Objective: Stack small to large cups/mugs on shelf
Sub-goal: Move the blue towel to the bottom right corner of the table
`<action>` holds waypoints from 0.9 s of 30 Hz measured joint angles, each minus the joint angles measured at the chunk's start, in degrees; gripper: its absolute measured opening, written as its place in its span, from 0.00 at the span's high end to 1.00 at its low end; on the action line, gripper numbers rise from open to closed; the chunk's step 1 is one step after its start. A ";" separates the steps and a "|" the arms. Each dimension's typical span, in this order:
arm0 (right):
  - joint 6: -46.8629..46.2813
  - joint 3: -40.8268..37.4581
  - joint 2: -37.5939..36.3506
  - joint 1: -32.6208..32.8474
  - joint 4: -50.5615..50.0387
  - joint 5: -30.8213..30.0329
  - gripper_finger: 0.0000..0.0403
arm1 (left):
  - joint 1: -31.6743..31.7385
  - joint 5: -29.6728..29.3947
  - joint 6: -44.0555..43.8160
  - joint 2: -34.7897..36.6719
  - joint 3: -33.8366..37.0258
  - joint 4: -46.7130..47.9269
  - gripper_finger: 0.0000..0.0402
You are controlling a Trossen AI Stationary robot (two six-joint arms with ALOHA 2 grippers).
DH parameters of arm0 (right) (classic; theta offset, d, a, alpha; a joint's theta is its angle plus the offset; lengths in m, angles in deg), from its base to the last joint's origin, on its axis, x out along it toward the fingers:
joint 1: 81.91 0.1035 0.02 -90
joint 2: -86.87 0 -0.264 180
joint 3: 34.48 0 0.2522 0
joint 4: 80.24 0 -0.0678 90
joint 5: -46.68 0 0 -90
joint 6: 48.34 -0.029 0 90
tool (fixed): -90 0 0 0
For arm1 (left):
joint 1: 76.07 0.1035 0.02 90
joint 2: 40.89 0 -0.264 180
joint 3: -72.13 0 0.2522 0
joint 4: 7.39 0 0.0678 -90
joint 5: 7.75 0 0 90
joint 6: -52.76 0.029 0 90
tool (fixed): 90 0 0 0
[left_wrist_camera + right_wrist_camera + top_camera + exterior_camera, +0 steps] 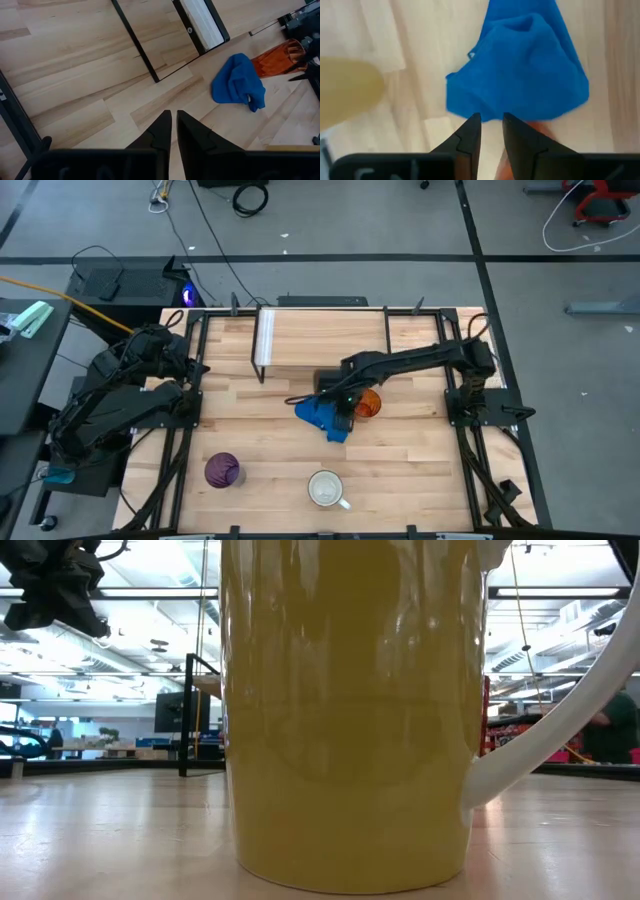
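Note:
The blue cloth (320, 416) rests low in soft folds (522, 27), so the robot should expect just empty wood beneath it when it carries the cloth away.
The translucent orange cup (369, 402) stands upright at mid-table, beside a crumpled blue cloth (322, 417). My right gripper (491, 121) is open and hovers over the cloth's edge (520, 65), with the orange cup (540, 131) just beside its fingers. The purple tumbler (222, 470) and the white handled mug (327, 489) stand upright near the table's front edge. The mug (350, 710) fills the low view. The shelf (330, 340) stands at the far middle on black wire legs. My left gripper (173, 122) is shut and waits over the table's left side.
A white strip (265, 338) lies along the shelf's left end. Black frame rails (185, 430) run down both sides of the table. Bare wood lies between the cloth and both the tumbler and the mug.

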 joint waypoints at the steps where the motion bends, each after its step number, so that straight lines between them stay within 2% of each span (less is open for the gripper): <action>1: 0.90 0.00 0.73 -0.03 0.70 0.04 0.78 | -0.02 -0.02 -0.14 0.00 0.00 0.00 0.91; 10: 7.47 0.00 5.50 0.38 7.84 0.09 0.78 | 0.00 0.00 -1.17 0.00 0.00 0.00 0.91; 23: 10.91 0.00 9.32 0.31 8.70 -0.77 0.79 | 0.00 -0.04 -1.43 0.00 0.00 0.00 0.89; 27: 10.87 0.01 11.65 0.85 7.83 1.77 0.81 | -0.01 -0.18 -1.43 0.00 0.00 0.01 0.89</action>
